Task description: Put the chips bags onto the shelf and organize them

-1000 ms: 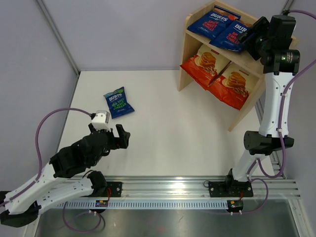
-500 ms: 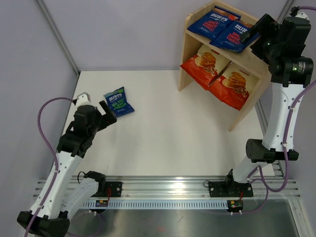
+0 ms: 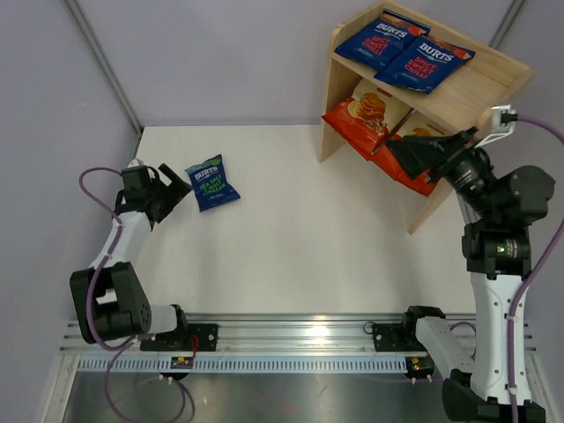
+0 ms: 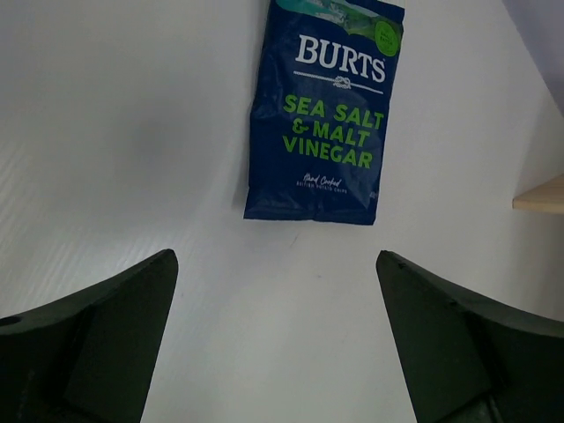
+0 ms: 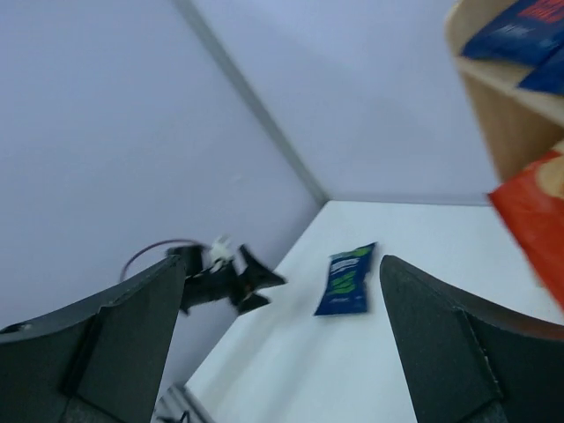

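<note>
I expect the green-lettered Burts bag point(image 3: 212, 183) to stay spread when I lift it by its side, since its front point(image 4: 324, 123) is smooth and tight between sealed ends.
The green-lettered Burts bag point(image 3: 211, 182) lies flat on the white table at the left. It fills the upper middle of the left wrist view point(image 4: 322, 132) and shows blurred in the right wrist view point(image 5: 345, 280). My left gripper point(image 3: 179, 187) is open and empty, low over the table just left of that bag point(image 4: 275, 256). The wooden shelf point(image 3: 333, 97) stands at the back right. Two red-lettered Burts bags point(image 3: 382, 37) point(image 3: 421, 62) lie on its top tier. Two Cassava Chips bags point(image 3: 366, 110) point(image 3: 421, 152) lean in the lower tier. My right gripper point(image 3: 401, 157) is open and empty in front of the lower tier, pointing left point(image 5: 284, 260).
Grey walls close the table at the back and left, with a metal post point(image 3: 101, 62) in the corner. The aluminium rail point(image 3: 291, 339) with both arm bases runs along the near edge. A corner of the shelf point(image 4: 542, 196) shows at the right in the left wrist view.
My left arm swung from the front of the table out to the left and now sits low beside the green-lettered bag. My right arm drew back from the shelf's top tier and moved in front of the lower tier.
</note>
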Action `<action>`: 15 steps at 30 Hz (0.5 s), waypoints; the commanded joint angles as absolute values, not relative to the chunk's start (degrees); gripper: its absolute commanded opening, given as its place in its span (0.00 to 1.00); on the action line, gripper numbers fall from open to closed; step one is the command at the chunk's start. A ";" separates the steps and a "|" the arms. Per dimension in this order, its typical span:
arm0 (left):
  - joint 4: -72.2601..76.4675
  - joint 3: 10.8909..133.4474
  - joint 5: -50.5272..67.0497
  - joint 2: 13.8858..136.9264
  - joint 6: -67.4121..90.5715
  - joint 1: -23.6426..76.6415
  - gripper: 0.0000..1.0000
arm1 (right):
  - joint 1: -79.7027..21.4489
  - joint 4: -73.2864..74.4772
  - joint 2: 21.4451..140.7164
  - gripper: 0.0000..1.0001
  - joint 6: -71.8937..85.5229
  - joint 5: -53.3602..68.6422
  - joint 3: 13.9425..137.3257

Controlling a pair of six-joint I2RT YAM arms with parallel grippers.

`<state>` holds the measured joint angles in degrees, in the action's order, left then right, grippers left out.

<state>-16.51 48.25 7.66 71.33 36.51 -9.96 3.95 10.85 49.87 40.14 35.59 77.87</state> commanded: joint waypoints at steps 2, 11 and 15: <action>-4.06 52.37 16.08 82.16 37.62 -12.12 0.99 | 3.87 -7.39 46.42 0.99 49.84 53.44 66.55; 1.49 64.85 21.00 104.58 34.98 -12.66 0.94 | -2.98 -18.80 35.69 0.97 59.06 53.36 46.86; 0.27 69.60 21.01 109.86 34.72 -12.57 0.92 | -6.06 -20.13 35.07 0.95 60.82 54.05 43.86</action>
